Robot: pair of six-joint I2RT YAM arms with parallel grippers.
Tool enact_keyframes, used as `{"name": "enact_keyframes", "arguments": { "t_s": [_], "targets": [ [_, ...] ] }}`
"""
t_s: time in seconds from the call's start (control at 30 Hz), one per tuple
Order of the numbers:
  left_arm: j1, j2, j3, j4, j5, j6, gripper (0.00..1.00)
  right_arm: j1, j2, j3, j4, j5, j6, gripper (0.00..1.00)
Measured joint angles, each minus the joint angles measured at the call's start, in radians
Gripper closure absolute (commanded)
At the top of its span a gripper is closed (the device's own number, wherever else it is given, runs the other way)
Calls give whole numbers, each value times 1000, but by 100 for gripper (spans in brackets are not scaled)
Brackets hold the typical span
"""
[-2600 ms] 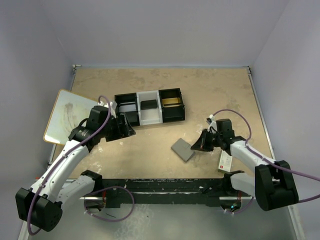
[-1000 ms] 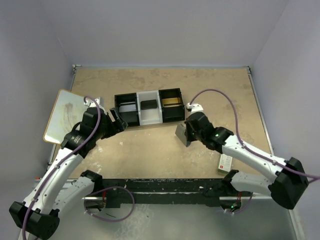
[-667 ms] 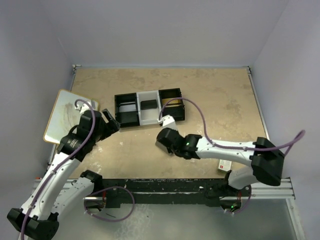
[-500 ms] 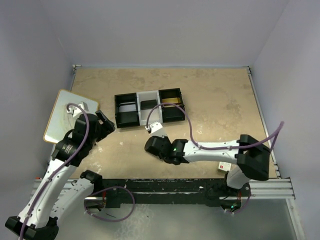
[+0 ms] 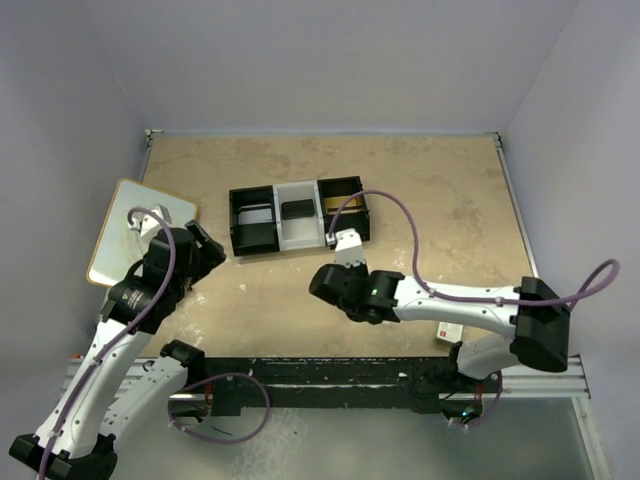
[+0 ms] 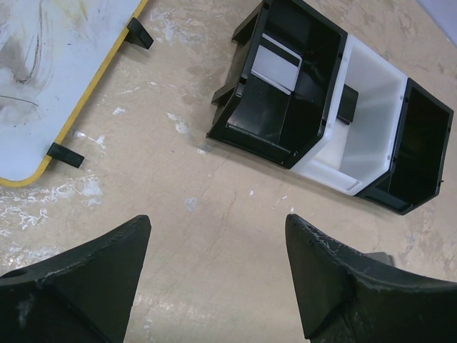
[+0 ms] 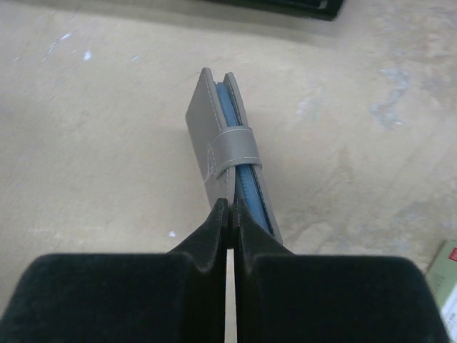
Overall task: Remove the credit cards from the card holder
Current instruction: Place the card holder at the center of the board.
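Next, I lay the card holder flat with my right gripper and hold its folded side before my left gripper opens it, because it is standing on edge with its strap [image 7: 238, 147] shut.
The card holder [image 7: 221, 146] is a grey folded wallet with a strap round it and a blue-grey inner edge. It is held edge-on above the table. My right gripper [image 7: 228, 207] is shut on its near end. From above, the right gripper [image 5: 322, 285] is at the table's middle front and hides the holder. No credit cards show between its panels. My left gripper [image 6: 214, 243] is open over bare table with nothing between its fingers. In the top view the left gripper [image 5: 205, 247] is left of the tray.
A black-and-white three-compartment tray [image 5: 297, 215] sits mid-table with flat white, dark and gold items inside; the left wrist view shows the tray [image 6: 325, 153] ahead. A yellow-edged whiteboard [image 5: 125, 235] lies at the left. A small white-and-red box [image 5: 449, 331] rests front right.
The right arm lifted the card holder from the table's middle front. The left arm drew back leftward, away from the tray, still open.
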Motion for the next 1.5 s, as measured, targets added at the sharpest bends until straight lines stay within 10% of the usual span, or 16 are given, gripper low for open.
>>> {"name": "enact_keyframes", "arguments": {
  "t_s": [0.87, 1.1, 1.5],
  "targets": [
    [0, -120, 43, -103, -145, -75, 25, 114, 438, 283, -126, 58, -65, 93],
    [0, -121, 57, -109, -169, -80, 25, 113, 325, 158, 87, -183, -145, 40],
    [0, 22, -1, 42, 103, -25, 29, -216, -78, -89, 419, -486, -70, 44]
  ]
}}
